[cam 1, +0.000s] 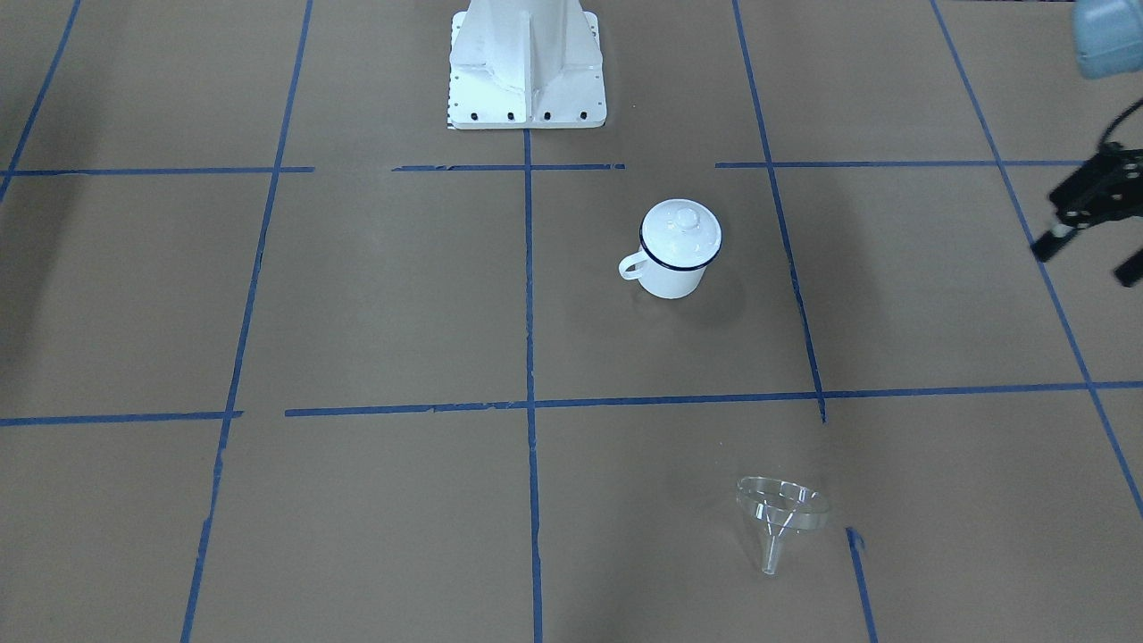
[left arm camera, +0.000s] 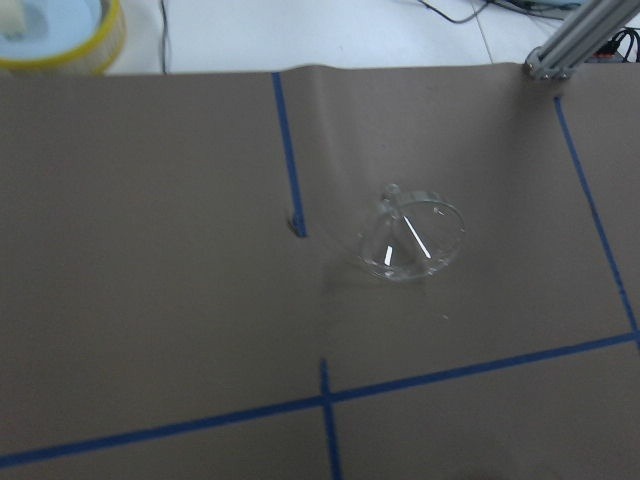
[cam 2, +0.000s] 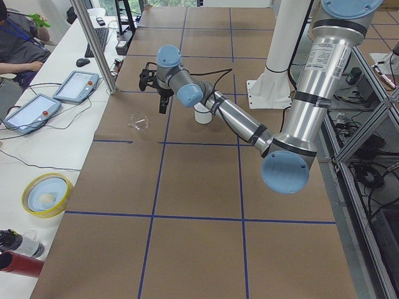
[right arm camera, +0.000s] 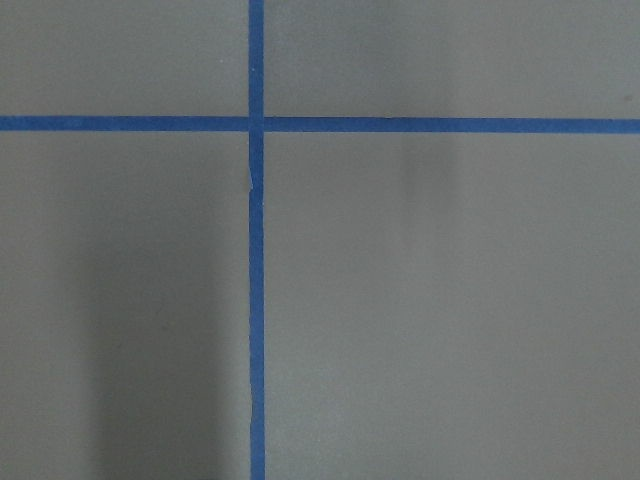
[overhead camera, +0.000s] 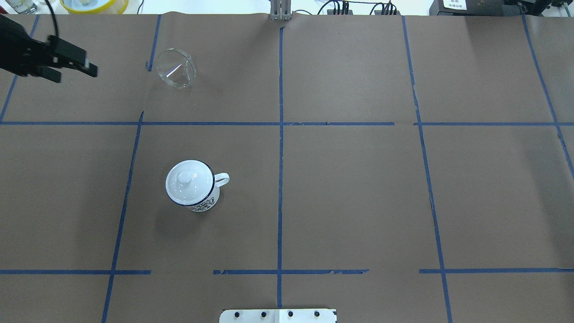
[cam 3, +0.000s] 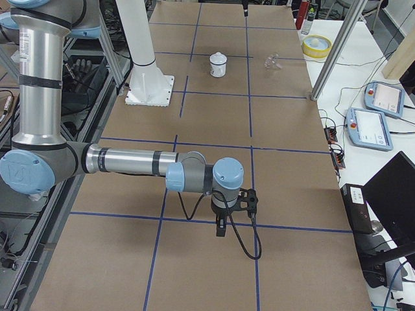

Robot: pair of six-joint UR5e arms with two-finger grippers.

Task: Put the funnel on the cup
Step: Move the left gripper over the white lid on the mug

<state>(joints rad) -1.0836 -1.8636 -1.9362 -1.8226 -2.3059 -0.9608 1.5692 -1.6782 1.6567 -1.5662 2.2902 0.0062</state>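
A smooth lid sits on the dark blue rim (cam 1: 683, 267). The lid will come off when I lift the knob (cam 1: 687, 218), and the cup will stay standing.
The clear funnel (overhead camera: 176, 68) lies on its side on the brown paper at the far left; it also shows in the front view (cam 1: 781, 513) and the left wrist view (left arm camera: 412, 235). The white cup (overhead camera: 207, 204) with a dark blue rim stands upright nearer the robot (cam 1: 671, 279). A round white knobbed lid (overhead camera: 188, 181) sits on top of it. My left gripper (overhead camera: 76, 75) is open and empty, hovering to the left of the funnel (cam 1: 1085, 265). My right gripper (cam 3: 224, 223) shows only in the exterior right view, far from both things; it is wide open.
The white robot base (cam 1: 527, 71) stands at the table's near edge. A yellow-rimmed bowl (overhead camera: 94, 4) and a metal post (overhead camera: 280, 11) are beyond the far edge. Blue tape lines (overhead camera: 280, 179) grid the paper. Tablets (cam 2: 75, 86) lie on the side bench.
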